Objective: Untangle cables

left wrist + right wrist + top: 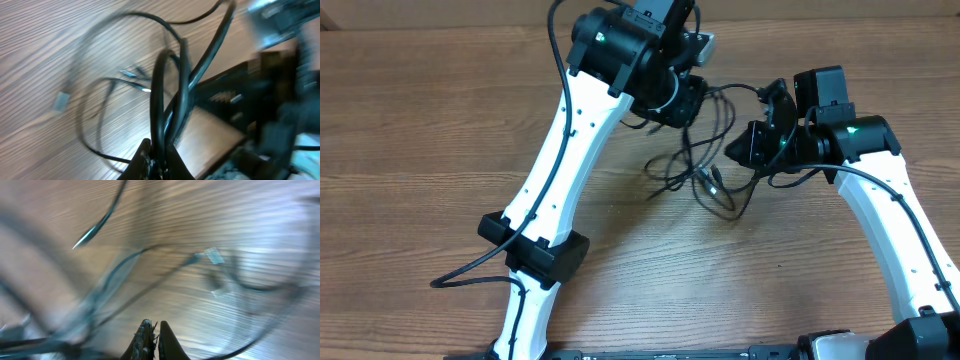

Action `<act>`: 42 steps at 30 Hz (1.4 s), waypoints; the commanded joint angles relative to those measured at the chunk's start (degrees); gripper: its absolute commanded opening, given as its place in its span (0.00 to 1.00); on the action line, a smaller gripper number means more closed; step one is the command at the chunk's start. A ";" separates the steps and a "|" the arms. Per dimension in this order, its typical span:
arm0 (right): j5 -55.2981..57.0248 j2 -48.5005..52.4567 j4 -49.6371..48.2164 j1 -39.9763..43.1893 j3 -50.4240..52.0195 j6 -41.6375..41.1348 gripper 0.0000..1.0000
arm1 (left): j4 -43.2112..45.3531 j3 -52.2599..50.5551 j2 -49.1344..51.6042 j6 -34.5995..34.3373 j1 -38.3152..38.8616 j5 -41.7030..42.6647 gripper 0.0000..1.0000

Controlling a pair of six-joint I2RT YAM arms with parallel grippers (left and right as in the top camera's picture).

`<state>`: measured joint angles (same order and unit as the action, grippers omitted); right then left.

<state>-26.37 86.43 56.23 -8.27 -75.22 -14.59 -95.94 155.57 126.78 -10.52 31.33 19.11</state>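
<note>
A cable loop [736, 87] circles my right gripper, so next my left gripper eases back and holds the bunch [184, 87] up while my right gripper pulls out of it.
The cables [705, 175] are thin black cords tangled in loops on the wooden table between the two arms. My left gripper [685, 100] hangs above the tangle, and in the left wrist view it [159, 150] is shut on a bunch of the cables [160, 90] that rise between its fingers. Small plugs [131, 74] dangle lower down. My right gripper [740, 148] sits just right of the tangle. In the blurred right wrist view it [154, 326] is shut, with no cord clearly between the tips. Cable loops [165, 275] and a pale plug [215, 256] lie ahead of it.
The white left arm [555, 170] crosses the table diagonally, with its own thick black wire [470, 270] trailing off it. The right arm [890, 210] comes in from the lower right. The right arm's dark body [280, 100] fills the right side of the left wrist view.
</note>
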 commanded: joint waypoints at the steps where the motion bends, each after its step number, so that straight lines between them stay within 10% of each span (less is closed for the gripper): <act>1: 15.54 -0.17 1.07 0.74 -1.27 -6.21 0.04 | -0.87 0.22 0.17 1.11 -1.44 -8.55 0.04; 8: 6.80 -0.17 2.58 1.81 -1.31 -1.01 0.04 | -0.70 0.22 0.17 1.14 -2.05 -5.51 0.04; 13: -16.96 -0.17 2.05 1.49 -1.31 7.65 0.38 | -0.52 0.22 0.17 1.11 -2.01 -2.05 0.04; 26: -24.09 -0.15 -1.55 1.46 -1.29 7.61 0.52 | -0.85 0.22 0.15 -0.44 -2.01 8.66 0.04; 31: -24.11 -0.15 -1.55 1.46 -1.29 7.56 0.51 | -0.87 0.22 -0.17 -4.33 -2.01 9.09 0.04; 37: -24.30 -0.15 -1.49 1.46 -1.29 7.37 0.07 | -0.87 0.22 -2.01 -5.97 -1.90 9.01 0.04; 42: -27.61 -0.15 -1.55 1.46 -1.29 7.19 0.05 | -0.87 0.22 -4.22 -7.17 -0.70 8.48 0.04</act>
<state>-50.70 86.43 55.05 -6.79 -75.22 -7.79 -96.73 155.57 126.52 -15.66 29.28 26.17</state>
